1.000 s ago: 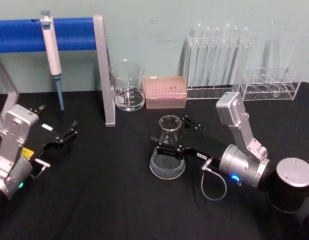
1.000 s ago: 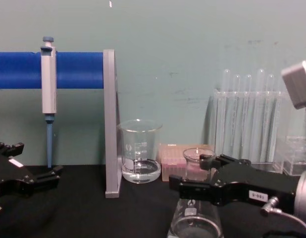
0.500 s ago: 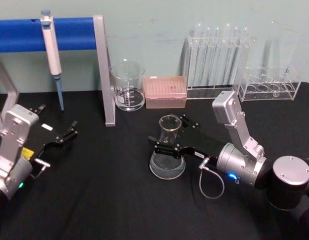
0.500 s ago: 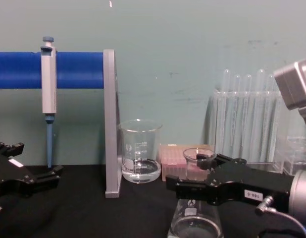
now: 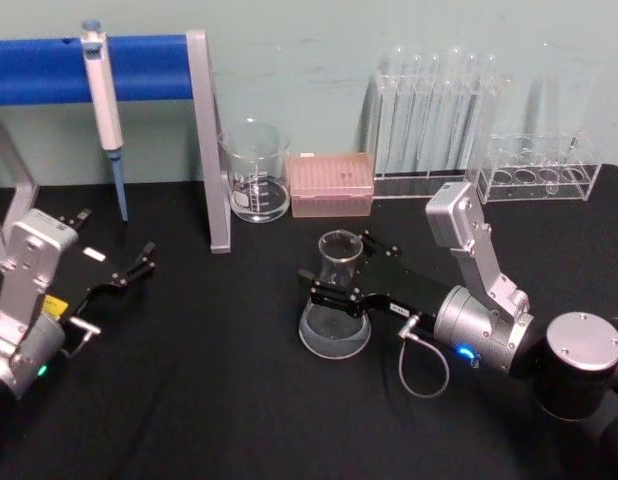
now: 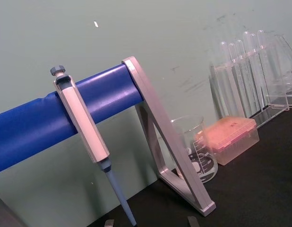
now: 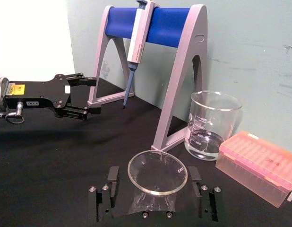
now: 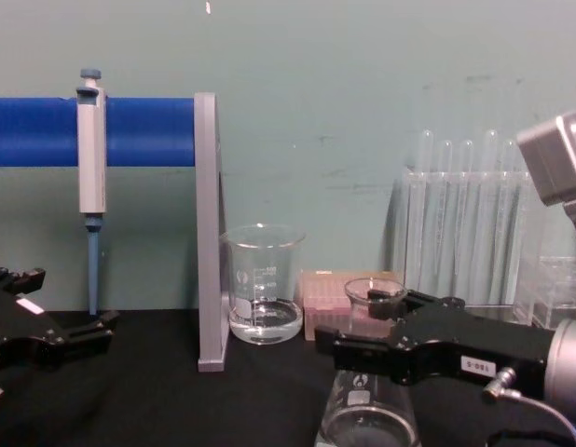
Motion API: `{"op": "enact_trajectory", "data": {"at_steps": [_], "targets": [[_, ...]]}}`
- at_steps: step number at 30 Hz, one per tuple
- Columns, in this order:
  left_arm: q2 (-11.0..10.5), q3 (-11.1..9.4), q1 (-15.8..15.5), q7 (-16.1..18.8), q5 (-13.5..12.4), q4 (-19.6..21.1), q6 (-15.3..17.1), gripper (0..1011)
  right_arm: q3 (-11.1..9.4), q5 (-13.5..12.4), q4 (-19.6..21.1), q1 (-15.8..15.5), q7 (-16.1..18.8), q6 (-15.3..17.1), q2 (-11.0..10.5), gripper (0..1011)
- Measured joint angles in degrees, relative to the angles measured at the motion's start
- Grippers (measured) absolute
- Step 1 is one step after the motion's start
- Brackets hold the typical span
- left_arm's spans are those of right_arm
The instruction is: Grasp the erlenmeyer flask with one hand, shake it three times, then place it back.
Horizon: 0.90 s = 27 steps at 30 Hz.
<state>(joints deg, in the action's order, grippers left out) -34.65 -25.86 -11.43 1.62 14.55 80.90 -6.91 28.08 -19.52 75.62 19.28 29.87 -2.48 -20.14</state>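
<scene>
I expect the clear liquid point(image 8: 369, 429) to stay inside the erlenmeyer flask point(image 8: 367, 396) when I shake the flask, because the liquid is low in the flask's wide base, far below the flask's neck.
The erlenmeyer flask point(image 5: 336, 318) stands upright on the black table, a little clear liquid in its wide base. My right gripper point(image 5: 341, 266) reaches in from the right at neck height. It is open, one black finger in front of the neck and one behind. In the right wrist view the flask point(image 7: 153, 203) sits between the two fingers of that gripper point(image 7: 155, 182), with narrow gaps on both sides of the rim. The chest view shows the same gripper point(image 8: 353, 321) level with the neck of the flask point(image 8: 367, 419). My left gripper point(image 5: 114, 240) rests open at the far left.
A glass beaker point(image 5: 255, 170) and a pink tip box point(image 5: 331, 183) stand behind the flask. A pipette point(image 5: 104, 90) hangs on the blue-barred stand point(image 5: 207, 140) at the back left. Test tube racks point(image 5: 434, 110) line the back right wall.
The right arm shifted a little to the left, then settled; its fingers stay on either side of the flask's neck. The flask and the left arm have not moved.
</scene>
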Motion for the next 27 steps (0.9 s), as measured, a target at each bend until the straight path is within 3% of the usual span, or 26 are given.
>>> {"op": "enact_trajectory", "data": {"at_steps": [6,16,27], "targets": [[0.00,0.00,0.00,0.00,0.00,0.00,0.00,1001,-0.03,-0.07,0.03,-0.03,0.00,0.00,0.00,789],[0.00,0.00,0.00,0.00,0.00,0.00,0.00,1001,-0.06,-0.13,0.05,-0.05,0.00,0.03,0.00,465],[0.00,0.00,0.00,0.00,0.00,0.00,0.00,1001,-0.08,-0.19,0.07,-0.07,0.00,0.07,-0.01,449]]}}
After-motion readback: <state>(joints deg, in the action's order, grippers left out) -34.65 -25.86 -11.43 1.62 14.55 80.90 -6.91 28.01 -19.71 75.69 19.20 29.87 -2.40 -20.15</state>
